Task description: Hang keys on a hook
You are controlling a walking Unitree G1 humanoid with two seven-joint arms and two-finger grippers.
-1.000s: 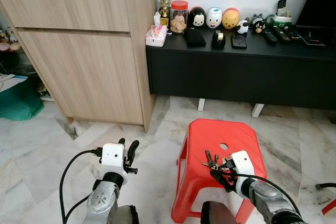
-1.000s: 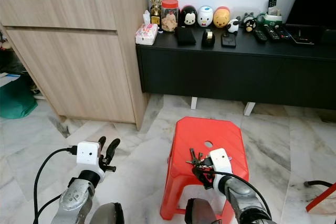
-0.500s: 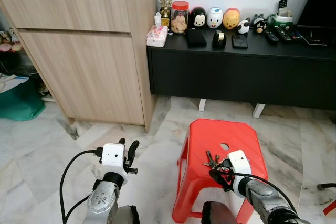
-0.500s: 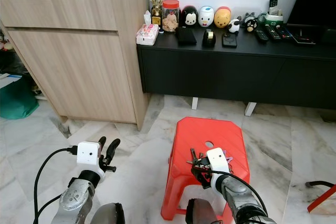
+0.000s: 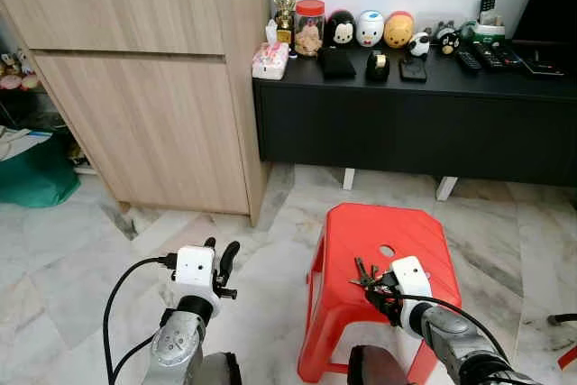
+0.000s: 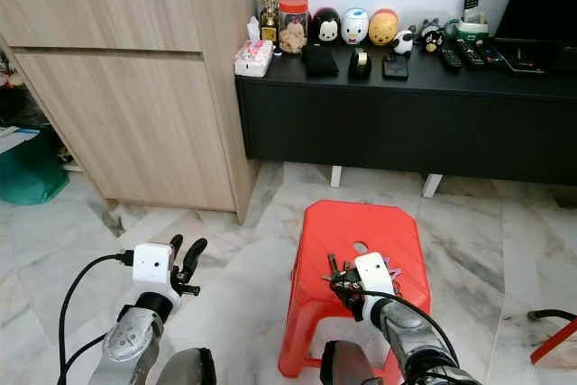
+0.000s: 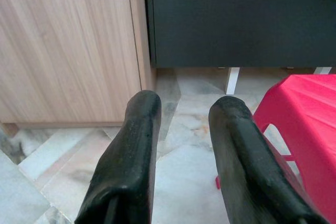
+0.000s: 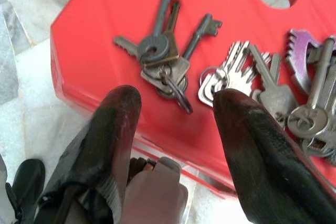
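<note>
I expect the bunch with dark keys to rise alone when I lift the metal key ring (image 8: 177, 93), since red stool shows (image 8: 197, 72) between that bunch and the silver keys.
A bunch of metal keys (image 8: 173, 66) lies on the top of a red plastic stool (image 5: 379, 232), with more keys (image 8: 310, 98) spread beside it. My right gripper (image 8: 176, 103) hovers just above the stool's near edge, open, its two black fingers (image 8: 113, 129) straddling the key ring without touching it. In the left eye view the keys (image 5: 363, 275) sit right in front of that gripper (image 5: 383, 288). My left gripper (image 5: 224, 263) is held over the marble floor to the left of the stool, open and with nothing between its fingers (image 7: 131, 145).
A tall wooden cabinet (image 5: 144, 87) stands at the left. A low black sideboard (image 5: 415, 114) along the back wall carries a jar, toy figures, a trophy and remote controls. A green bag (image 5: 32, 173) lies at the far left on the marble floor (image 5: 63, 259).
My right gripper has crept slightly forward and left toward the keys on the stool. The left arm has stayed still.
</note>
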